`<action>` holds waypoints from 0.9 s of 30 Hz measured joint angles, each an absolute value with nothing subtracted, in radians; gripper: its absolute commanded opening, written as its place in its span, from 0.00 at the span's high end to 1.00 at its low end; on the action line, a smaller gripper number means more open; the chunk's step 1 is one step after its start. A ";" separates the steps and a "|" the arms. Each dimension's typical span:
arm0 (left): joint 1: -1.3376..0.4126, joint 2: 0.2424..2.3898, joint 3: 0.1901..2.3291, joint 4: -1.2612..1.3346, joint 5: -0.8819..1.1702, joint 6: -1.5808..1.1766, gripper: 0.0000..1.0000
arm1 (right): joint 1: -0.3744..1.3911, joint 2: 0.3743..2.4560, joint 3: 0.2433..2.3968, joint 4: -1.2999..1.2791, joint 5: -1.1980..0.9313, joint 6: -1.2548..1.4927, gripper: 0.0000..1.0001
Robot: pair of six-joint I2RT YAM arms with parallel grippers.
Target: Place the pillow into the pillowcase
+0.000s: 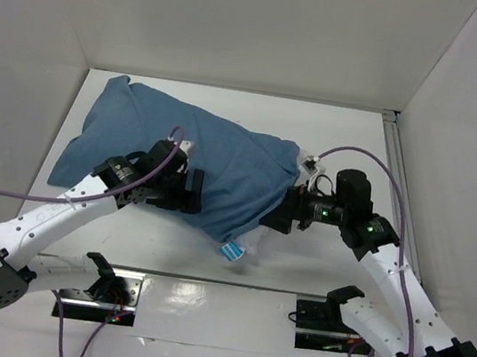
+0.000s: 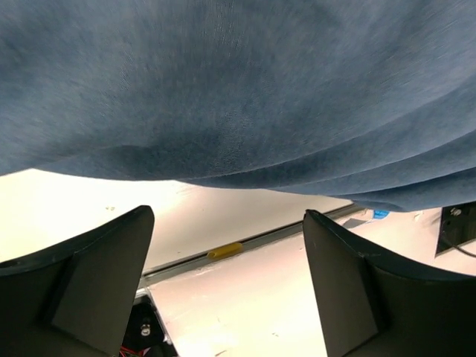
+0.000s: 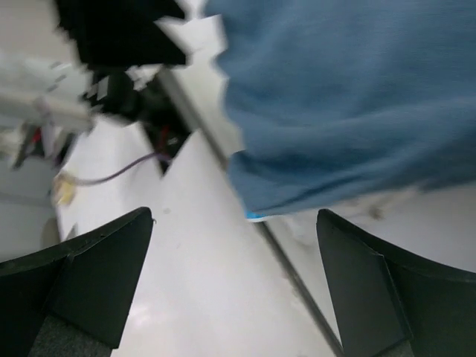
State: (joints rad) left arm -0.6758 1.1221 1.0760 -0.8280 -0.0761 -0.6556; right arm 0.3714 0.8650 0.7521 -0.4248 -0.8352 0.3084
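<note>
The robot's right gripper should join its left gripper at the pillowcase's near corner (image 1: 228, 233) to cover the pillow's white corner with the blue tag (image 1: 240, 247) first, because that white corner sticks out.
The blue pillowcase (image 1: 196, 159) lies plump and wrinkled across the middle of the table, running from the far left towards the near right. Only a small white corner of the pillow (image 1: 247, 250) with a blue tag shows at its near-right end; the rest is covered by the cloth. My left gripper (image 1: 190, 193) is at the pillowcase's near edge, open and holding nothing, with the blue cloth (image 2: 238, 89) just above its jaws (image 2: 229, 216). My right gripper (image 1: 281, 214) is at the pillowcase's right end, also open (image 3: 235, 216) and empty, with the cloth (image 3: 342, 97) beyond it.
A metal rail (image 1: 205, 280) runs along the near side of the table, with a small yellow piece (image 2: 224, 251) on it. Another rail (image 1: 394, 157) lines the right side. White walls close in the back and sides. Purple cables (image 1: 376, 159) loop off both arms.
</note>
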 measured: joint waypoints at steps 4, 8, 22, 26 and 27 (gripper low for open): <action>-0.709 1.115 1.012 -0.799 -0.064 -0.675 0.05 | 0.370 0.846 0.776 -0.514 -0.500 0.350 0.07; -0.726 1.104 0.969 -0.791 -0.107 -0.726 0.04 | 0.370 0.756 0.737 -0.526 -0.336 0.422 0.07; -0.949 1.068 0.836 -0.563 -0.002 -0.756 0.18 | 0.370 0.759 0.504 -0.455 -0.457 0.550 0.04; -1.091 1.194 0.882 -0.515 -0.006 -0.753 0.13 | 0.370 0.722 0.513 -0.456 -0.456 0.560 0.03; -1.113 1.219 0.888 -0.508 -0.012 -0.753 0.11 | 0.369 0.722 0.521 -0.461 -0.455 0.561 0.03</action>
